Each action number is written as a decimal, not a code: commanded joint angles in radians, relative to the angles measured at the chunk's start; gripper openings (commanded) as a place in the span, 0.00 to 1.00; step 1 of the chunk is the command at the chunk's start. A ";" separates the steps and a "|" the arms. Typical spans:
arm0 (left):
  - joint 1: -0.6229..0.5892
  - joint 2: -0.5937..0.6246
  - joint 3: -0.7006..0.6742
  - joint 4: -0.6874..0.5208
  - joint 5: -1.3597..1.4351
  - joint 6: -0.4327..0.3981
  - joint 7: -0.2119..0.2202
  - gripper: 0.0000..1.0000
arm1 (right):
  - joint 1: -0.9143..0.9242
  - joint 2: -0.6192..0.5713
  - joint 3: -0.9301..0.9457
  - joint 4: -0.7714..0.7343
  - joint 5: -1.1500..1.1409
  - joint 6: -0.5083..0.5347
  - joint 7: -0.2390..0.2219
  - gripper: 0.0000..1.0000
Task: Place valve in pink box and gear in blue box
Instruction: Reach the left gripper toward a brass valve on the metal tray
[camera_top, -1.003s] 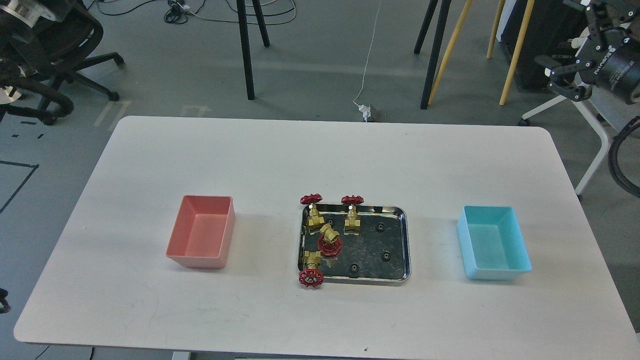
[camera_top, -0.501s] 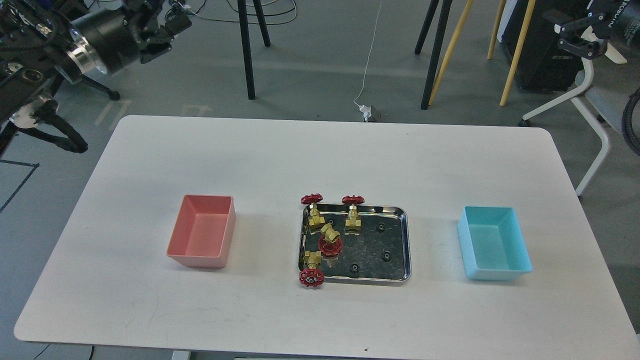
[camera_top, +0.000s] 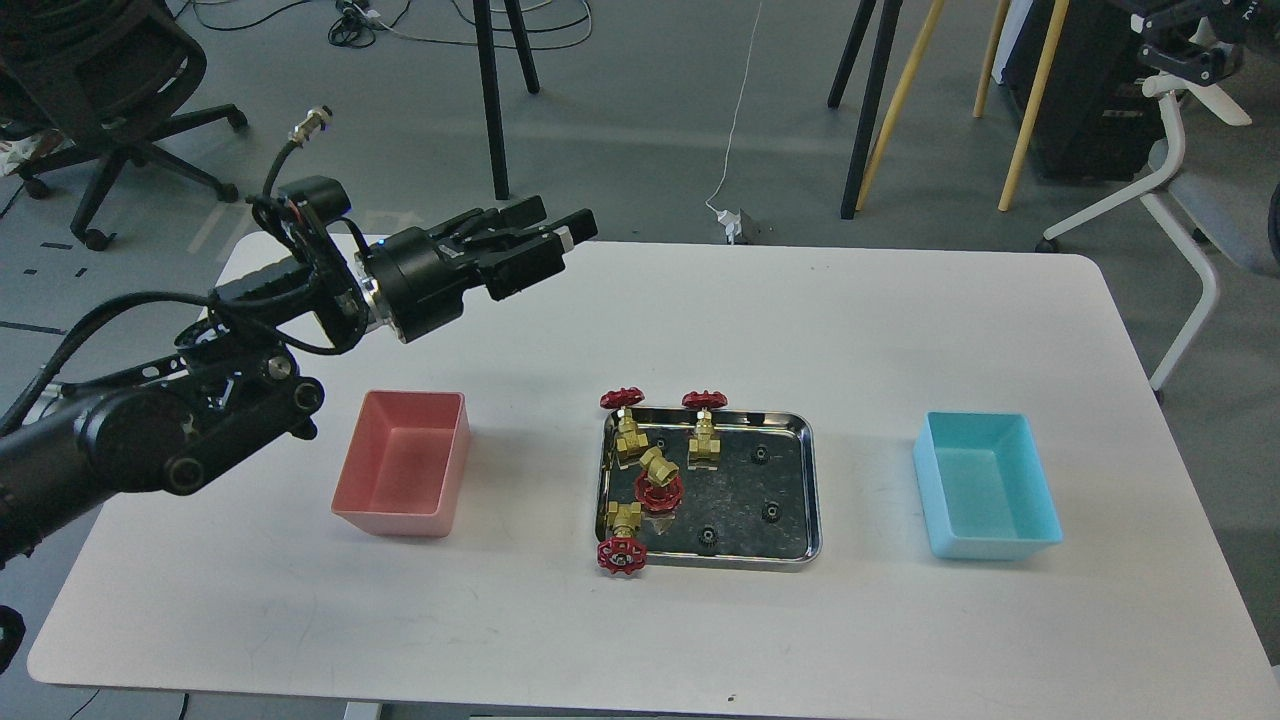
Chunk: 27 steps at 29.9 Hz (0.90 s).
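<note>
The middle valve's brass end (camera_top: 659, 467) points up at a slant, uncovered by its neighbours. The valve will come loose when I lift, and its neighbours will stay where they are.
Four brass valves with red handwheels stand in the left part of a steel tray (camera_top: 812, 490): two at the back (camera_top: 626, 425) (camera_top: 705, 432), one in the middle (camera_top: 657, 480) and one at the front left corner (camera_top: 622, 545). Several tiny black gears, such as one (camera_top: 771, 512), lie on the tray's right part. The pink box (camera_top: 405, 465) is left of the tray and the blue box (camera_top: 985, 485) is right of it; both are empty. My left gripper (camera_top: 562, 226) hovers open and empty over the table's back left, well away from the tray. Only a black piece of my right gripper (camera_top: 1190, 50) shows at the top right corner.
The white table (camera_top: 640, 320) ends at a back edge with rounded corners. On the floor beyond it are an office chair (camera_top: 110, 90), black and yellow stand legs (camera_top: 880, 100) and a white chair frame (camera_top: 1190, 200).
My left arm has swung in from the top left corner and now reaches over the table's back left. My right gripper has risen almost out of view at the top right.
</note>
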<state>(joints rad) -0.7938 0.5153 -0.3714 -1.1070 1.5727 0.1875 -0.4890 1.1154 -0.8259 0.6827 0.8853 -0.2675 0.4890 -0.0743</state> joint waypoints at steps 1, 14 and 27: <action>0.070 -0.035 0.034 0.009 0.154 0.200 0.000 0.95 | 0.009 -0.001 -0.003 0.000 -0.001 0.000 -0.001 0.99; 0.222 -0.294 0.152 0.360 0.389 0.301 0.000 0.95 | 0.011 -0.001 -0.005 -0.002 -0.050 0.000 -0.001 0.99; 0.202 -0.497 0.207 0.598 0.391 0.301 0.000 0.95 | 0.008 -0.001 -0.005 -0.002 -0.050 0.000 -0.001 0.99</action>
<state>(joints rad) -0.5921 0.0439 -0.1750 -0.5381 1.9635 0.4889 -0.4886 1.1236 -0.8270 0.6779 0.8828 -0.3175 0.4886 -0.0759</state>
